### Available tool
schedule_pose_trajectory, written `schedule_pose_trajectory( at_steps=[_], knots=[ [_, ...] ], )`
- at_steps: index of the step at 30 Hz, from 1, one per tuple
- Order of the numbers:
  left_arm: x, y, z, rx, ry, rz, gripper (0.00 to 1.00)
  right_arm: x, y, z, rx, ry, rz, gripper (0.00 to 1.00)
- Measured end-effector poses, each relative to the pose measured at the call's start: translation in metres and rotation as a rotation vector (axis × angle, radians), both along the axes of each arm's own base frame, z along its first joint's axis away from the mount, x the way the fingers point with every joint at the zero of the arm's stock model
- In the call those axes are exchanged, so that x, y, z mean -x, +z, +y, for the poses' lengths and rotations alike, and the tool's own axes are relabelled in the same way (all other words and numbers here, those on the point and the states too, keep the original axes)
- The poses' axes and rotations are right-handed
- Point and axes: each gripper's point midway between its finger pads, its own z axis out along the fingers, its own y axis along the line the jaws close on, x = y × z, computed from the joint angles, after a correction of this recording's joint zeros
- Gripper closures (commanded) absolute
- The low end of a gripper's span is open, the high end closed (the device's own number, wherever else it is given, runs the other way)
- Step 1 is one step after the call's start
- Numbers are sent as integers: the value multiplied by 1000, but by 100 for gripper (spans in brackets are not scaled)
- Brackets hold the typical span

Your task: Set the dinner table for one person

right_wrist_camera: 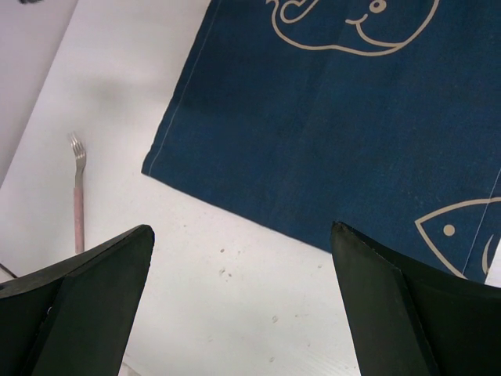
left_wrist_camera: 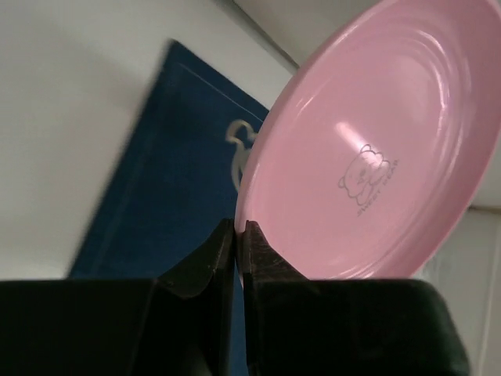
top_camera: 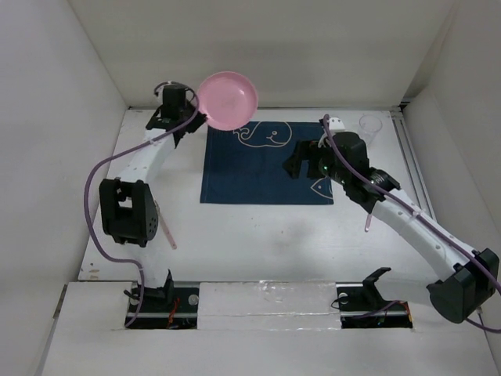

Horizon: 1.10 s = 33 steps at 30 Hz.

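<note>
My left gripper should keep going to the placemat's middle [top_camera: 264,161], since that spot is open and the pink plate [top_camera: 228,100] is face up. It should let go once the plate lies flat.
My left gripper [top_camera: 188,111] is shut on the rim of a pink plate [top_camera: 228,99] and holds it tilted in the air over the far left corner of the dark-blue whale placemat [top_camera: 258,168]. In the left wrist view the jaws [left_wrist_camera: 240,232] pinch the plate [left_wrist_camera: 368,157] at its lower edge, with the placemat [left_wrist_camera: 168,180] below. My right gripper [top_camera: 296,166] hovers open and empty over the placemat's right part. In the right wrist view it [right_wrist_camera: 243,243] spans the placemat's [right_wrist_camera: 337,117] edge and the white dinner table [right_wrist_camera: 235,313].
A pink-handled fork [top_camera: 165,227] lies on the table [top_camera: 258,243] left of the placemat and also shows in the right wrist view [right_wrist_camera: 78,196]. Another pink-handled utensil [top_camera: 367,222] lies to the right, partly under the right arm. A clear cup [top_camera: 370,125] stands at the far right. White walls enclose three sides.
</note>
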Motion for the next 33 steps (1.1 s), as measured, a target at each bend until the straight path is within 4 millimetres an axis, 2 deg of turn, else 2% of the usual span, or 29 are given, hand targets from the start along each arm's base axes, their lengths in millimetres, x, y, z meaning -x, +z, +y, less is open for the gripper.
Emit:
schedule_pose_trajectory(
  at_steps=[2,5,7,10,12,15,21,29,30,31,33],
  knots=[
    [5,6,-42,6,-90,-21,100,2,4,-3,-6,-5,-9,0],
    [10,-8,-102,-8,-209,-8,100,5,10,-10,-10,-28,-26,0],
    [15,-30,-133,-24,-268,25,100,7,13,-22,-2,-67,-37,0],
    [28,-73,-163,-47,-335,109,100,9,21,-42,7,-133,-58,0],
    [32,-96,-169,-57,-351,159,100,11,28,-54,4,-173,-81,0],
    [31,-119,-163,-65,-345,206,100,14,34,-66,1,-209,-102,0],
    [26,-139,-152,-64,-339,244,100,10,28,-74,13,-238,-92,0],
    [30,-155,-157,-57,-367,275,100,1,14,-80,37,-260,-54,0],
    [30,-157,-157,-57,-367,279,97,1,14,-80,37,-260,-54,0],
    [30,-158,-157,-58,-368,281,84,1,14,-80,37,-260,-54,0],
    [31,-160,-157,-63,-371,284,68,1,13,-80,35,-260,-53,0]
  ],
)
